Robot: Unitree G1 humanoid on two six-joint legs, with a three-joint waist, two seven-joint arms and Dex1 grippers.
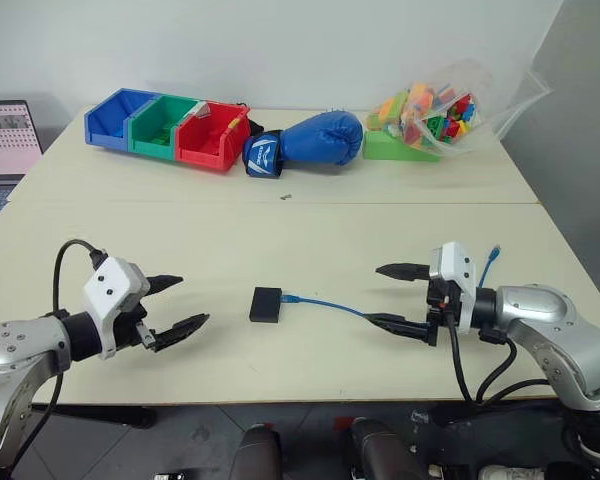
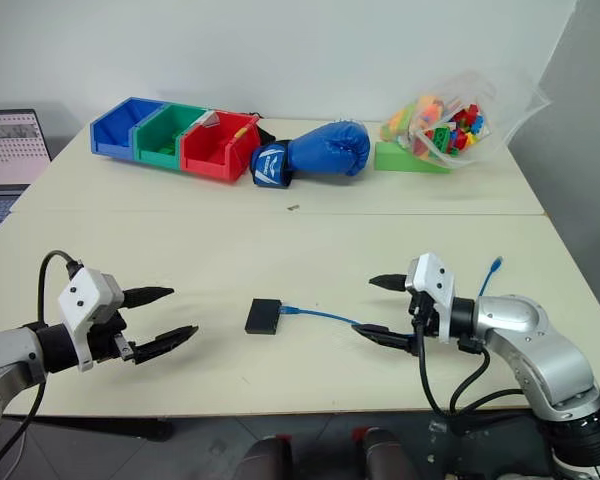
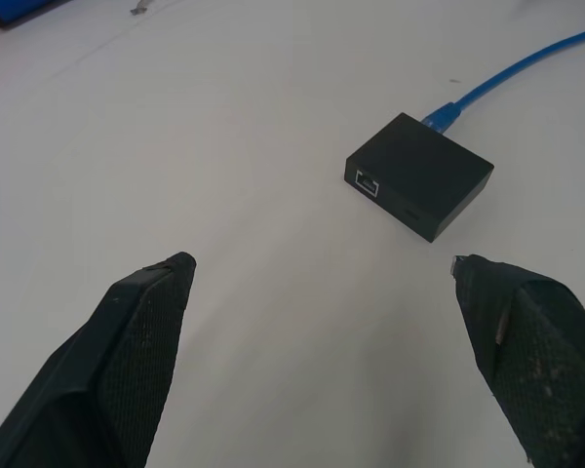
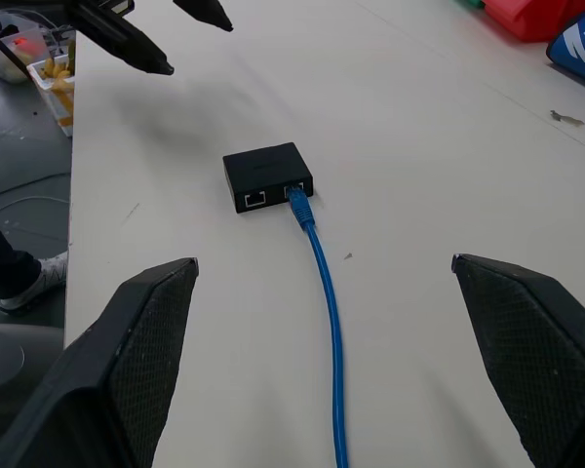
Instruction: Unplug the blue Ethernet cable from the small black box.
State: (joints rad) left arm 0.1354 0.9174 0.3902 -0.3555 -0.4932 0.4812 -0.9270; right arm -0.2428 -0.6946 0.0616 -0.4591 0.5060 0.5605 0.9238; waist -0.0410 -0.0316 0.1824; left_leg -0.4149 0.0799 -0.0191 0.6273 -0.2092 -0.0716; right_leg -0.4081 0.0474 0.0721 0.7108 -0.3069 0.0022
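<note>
I expect the plug (image 1: 291, 298) to slide out in one piece when I pull it, because it is lined up with the port (image 4: 293, 191) and its blue boot is sticking out.
The small black box (image 1: 265, 304) lies flat on the cream table near its front edge, between my two arms. The blue Ethernet cable (image 1: 325, 303) is plugged into the box's right side and runs right along the table, under my right gripper, to a loose plug (image 1: 495, 249) behind that arm. In the right wrist view the plug (image 4: 297, 201) sits in one port of the box (image 4: 267, 176), with a free port beside it. My left gripper (image 1: 178, 305) hovers open to the left of the box. My right gripper (image 1: 392, 296) hovers open over the cable, right of the box.
At the back of the table stand blue, green and red bins (image 1: 170, 127), a blue boxing glove (image 1: 310, 141) and a clear bag of coloured bricks (image 1: 438, 113) on a green wedge. A laptop (image 1: 5, 140) stands at the far left. A table seam (image 1: 280, 203) crosses mid-table.
</note>
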